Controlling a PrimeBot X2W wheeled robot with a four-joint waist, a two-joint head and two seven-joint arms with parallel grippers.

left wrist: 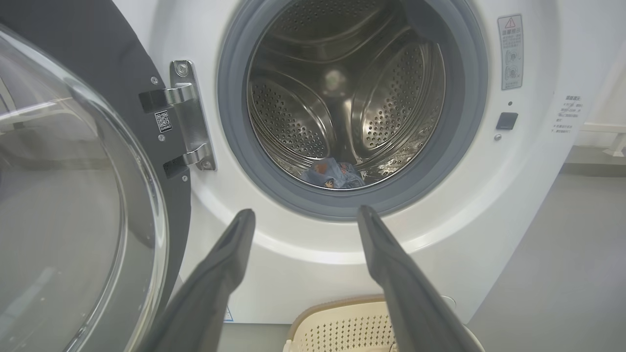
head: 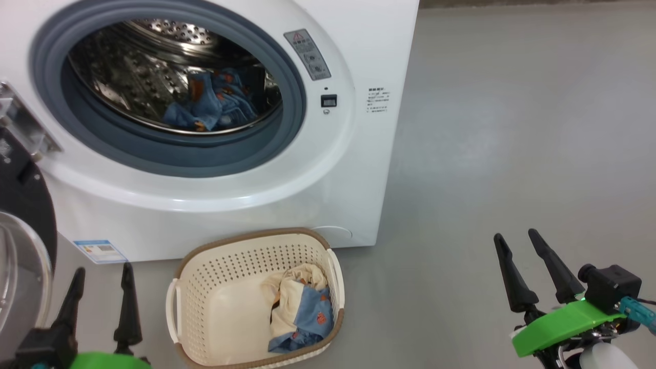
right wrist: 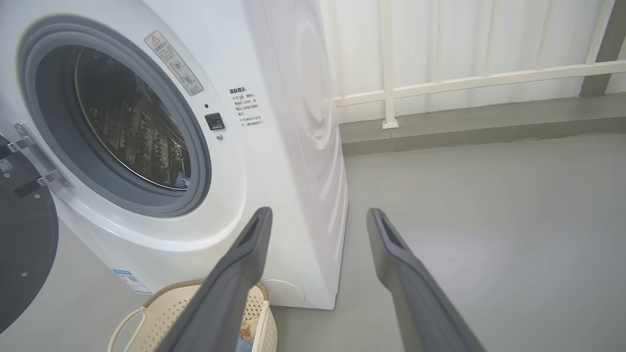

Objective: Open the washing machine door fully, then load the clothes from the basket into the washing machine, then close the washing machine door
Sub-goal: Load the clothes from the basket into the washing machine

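The clothes in the basket (head: 312, 316) sag in loose, crumpled folds (head: 302, 278), so I expect their ends to drag over the washing machine's opening as I carry them in.
The white washing machine (head: 333, 169) stands with its black, glass-bowled door (head: 23, 241) swung wide to the left. Some of the blue printed clothes (head: 212, 100) lie at the bottom of the steel drum (left wrist: 342, 98). Below it on the floor sits the cream basket (head: 205, 287), holding cream and blue clothes (head: 302, 305) in its right half. My left gripper (head: 102, 274) hovers open and empty left of the basket, in front of the door (left wrist: 73, 195). Off to the right, my right gripper (head: 516, 242) is open and empty over bare floor.
Grey floor (head: 512, 128) stretches out right of the machine. A white railing (right wrist: 464, 80) with pale curtains behind it runs along the far wall. The open door takes up the space at the lower left.
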